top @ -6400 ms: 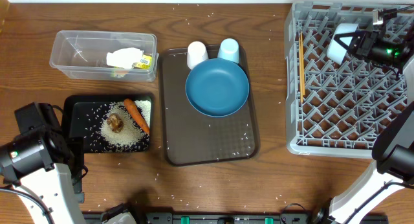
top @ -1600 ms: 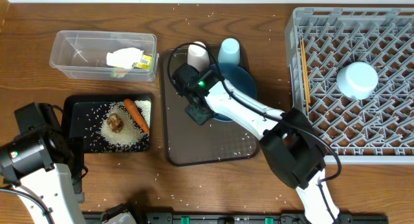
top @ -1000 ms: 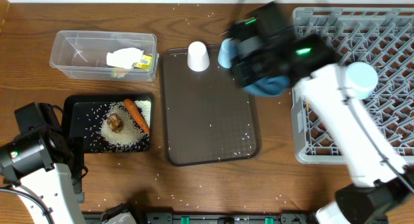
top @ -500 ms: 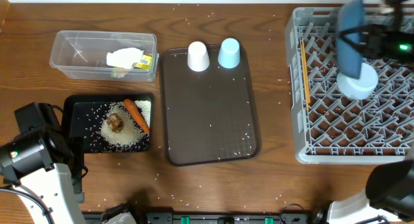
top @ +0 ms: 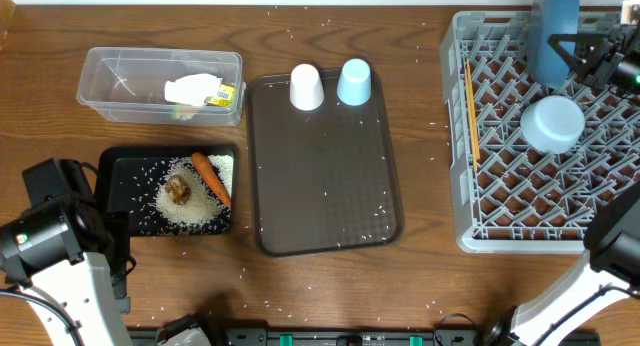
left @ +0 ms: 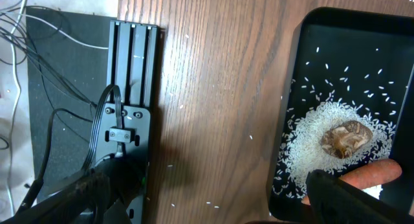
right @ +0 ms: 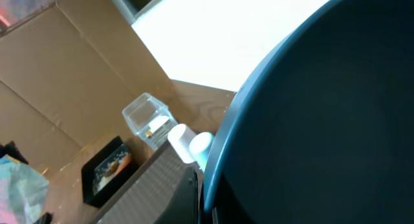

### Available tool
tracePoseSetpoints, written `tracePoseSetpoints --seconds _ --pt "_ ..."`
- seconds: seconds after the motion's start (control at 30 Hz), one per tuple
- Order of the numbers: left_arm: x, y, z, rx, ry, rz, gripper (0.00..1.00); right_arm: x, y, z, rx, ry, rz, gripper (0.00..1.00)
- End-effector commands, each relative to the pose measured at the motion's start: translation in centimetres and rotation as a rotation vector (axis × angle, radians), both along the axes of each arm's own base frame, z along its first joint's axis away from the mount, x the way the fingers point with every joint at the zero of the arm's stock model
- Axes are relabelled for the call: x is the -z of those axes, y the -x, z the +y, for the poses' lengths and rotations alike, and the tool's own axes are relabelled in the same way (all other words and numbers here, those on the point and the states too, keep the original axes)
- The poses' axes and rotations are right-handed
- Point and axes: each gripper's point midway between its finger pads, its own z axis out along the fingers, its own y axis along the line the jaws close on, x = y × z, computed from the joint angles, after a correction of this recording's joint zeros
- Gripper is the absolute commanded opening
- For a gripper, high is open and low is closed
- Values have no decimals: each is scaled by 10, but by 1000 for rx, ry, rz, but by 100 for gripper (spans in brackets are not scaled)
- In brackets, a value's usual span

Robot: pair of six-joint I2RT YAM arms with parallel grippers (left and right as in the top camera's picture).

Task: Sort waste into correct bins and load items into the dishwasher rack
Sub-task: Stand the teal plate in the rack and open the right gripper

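The blue plate point(top: 554, 31) is on edge over the rack's open back point(top: 592, 24), clear of the bowl, so my right gripper should go on lowering it and let go there.
My right gripper point(top: 580, 54) is shut on the large blue plate point(top: 556, 31) and holds it on edge over the back of the grey dishwasher rack point(top: 500, 186). That plate point(right: 323, 120) fills the right part of the right wrist view, with one finger point(right: 187, 198) against its rim. In the rack lie the upturned light-blue bowl point(top: 553, 123) and the chopsticks point(top: 466, 101). A white cup point(top: 306, 87) and a light-blue cup point(top: 354, 82) stand upside down on the brown tray point(top: 325, 186). My left gripper point(left: 213, 208) is open over bare wood, left of the black tray point(left: 304, 68).
The black tray point(top: 125, 191) holds rice point(top: 190, 211), a brown lump point(top: 179, 189) and a carrot point(top: 211, 177). The clear container point(top: 120, 81) holds the crumpled wrapper point(top: 198, 91). Loose grains dot the table. A black rail with cables point(left: 126, 114) lies at the table's edge.
The right arm lifted the blue plate off the brown tray and carried it over the rack, where it now stands upright nearer the back. The left arm has not moved.
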Motion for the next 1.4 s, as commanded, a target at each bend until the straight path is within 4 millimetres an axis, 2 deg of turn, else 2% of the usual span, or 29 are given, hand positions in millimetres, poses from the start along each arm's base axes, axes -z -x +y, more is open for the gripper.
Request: tracePoseSetpoints --seconds 0.0,0.2,0.27,0.4,0.53,0.7,0.9,1.0,1.13,1.2,1.33,1.37 --pt "-1 2 2 -19 -10 3 98 5 -2 2 -50 -78 -3 1" --pt "-1 2 2 -19 -9 3 98 22 -13 -6 -23 -66 28 1" --pt "-1 2 2 -19 -10 3 98 24 -19 -15 16 -58 66 1" --pt "-1 2 2 -19 -9 3 98 32 -39 -46 184 -76 224 1" --pt "-1 2 2 -19 -9 3 98 28 -42 -63 233 -82 221 1" --pt "-1 2 2 -19 -10 3 98 38 -48 -83 350 -93 310 1" --pt "-1 2 2 -19 -9 3 98 37 -44 -106 424 -127 353 9" --pt "-1 2 2 -19 -9 3 98 36 -38 -124 490 -124 378 20" --pt "-1 2 2 -19 -9 3 98 35 -23 -146 631 -96 455 21" --pt "-1 2 2 -19 -9 3 98 27 -15 -153 688 -70 471 23" --pt "-1 2 2 -19 -10 3 98 5 1 -162 809 -14 486 56" --pt "-1 2 2 -19 -9 3 98 -2 6 -164 842 5 485 77"
